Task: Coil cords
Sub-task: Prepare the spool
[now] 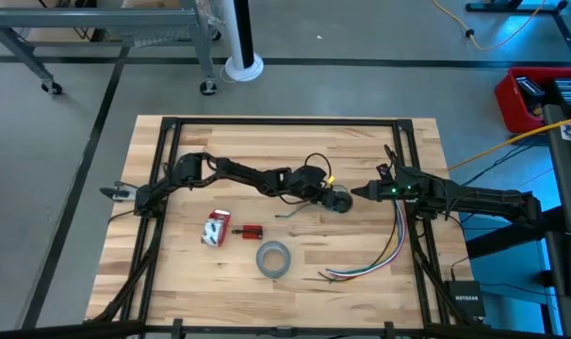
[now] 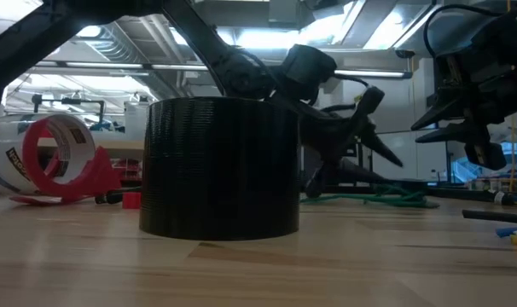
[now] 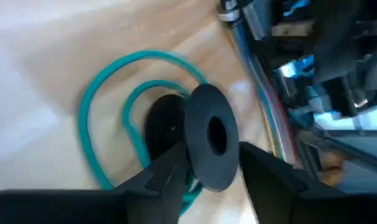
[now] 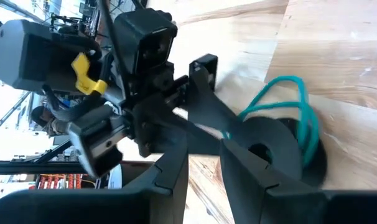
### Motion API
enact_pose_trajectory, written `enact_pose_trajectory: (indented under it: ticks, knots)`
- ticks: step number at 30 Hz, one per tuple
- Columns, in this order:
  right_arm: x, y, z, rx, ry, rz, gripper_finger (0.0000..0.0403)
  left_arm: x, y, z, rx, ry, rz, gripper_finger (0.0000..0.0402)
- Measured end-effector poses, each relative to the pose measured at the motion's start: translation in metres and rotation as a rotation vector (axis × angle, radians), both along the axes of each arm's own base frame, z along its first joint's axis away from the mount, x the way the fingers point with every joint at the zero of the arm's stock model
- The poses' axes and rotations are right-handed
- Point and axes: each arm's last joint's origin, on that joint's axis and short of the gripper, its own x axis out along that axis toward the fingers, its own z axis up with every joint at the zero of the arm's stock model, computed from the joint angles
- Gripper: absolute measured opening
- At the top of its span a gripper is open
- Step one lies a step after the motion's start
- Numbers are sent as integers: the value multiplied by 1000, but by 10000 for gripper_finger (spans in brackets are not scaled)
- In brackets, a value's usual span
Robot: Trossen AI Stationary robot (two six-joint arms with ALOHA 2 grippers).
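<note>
I should expect to see an empty core on the spool [image 3: 210, 137] when I lift it, because the cord lies in wide slack loops [image 3: 88, 104].
The cord [image 3: 95, 99] lies in slack loops on the wooden table around a small dark spool [image 1: 340, 200] near the table's middle. In the wrist views the cord looks teal, and the spool shows two round flanges, one with a centre hole. My left gripper [image 3: 210, 171] reaches in from the table's left, rolled over, and is open around the spool's flange. My right gripper [image 4: 207, 180] waits just to the spool's right [image 1: 366, 191], open, with bare wood between its fingers. My left gripper has the spool's holed flange [image 3: 210, 137] between its two fingers. One finger [image 3: 173, 168] sits in the gap between the two flanges and the other [image 3: 257, 168] on the flange's outer face. The fingers come slanting down from the table's left. The spool's other flange [image 3: 163, 124] is against the table.
A grey tape roll [image 1: 273, 259] lies toward the near edge, filling the low view's middle [image 2: 220, 166]. A red-and-white tape dispenser [image 1: 216, 228] and a small red part [image 1: 252, 231] lie near left. Multicoloured wires [image 1: 384, 250] trail along the right rail.
</note>
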Motion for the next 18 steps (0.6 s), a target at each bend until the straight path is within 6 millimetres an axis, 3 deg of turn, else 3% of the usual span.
enact_pose_trajectory:
  ticks: [6, 14, 18]
  knots:
    - [0, 0, 0, 0, 0, 0, 97, 2, 0, -4, 2, -27, -14, 129]
    - [0, 0, 0, 0, 0, 0, 97, 2, 0, -5, 58, -28, -41, 18]
    - [0, 0, 0, 0, 0, 0, 97, 2, -1, -5, 87, -29, -55, 8]
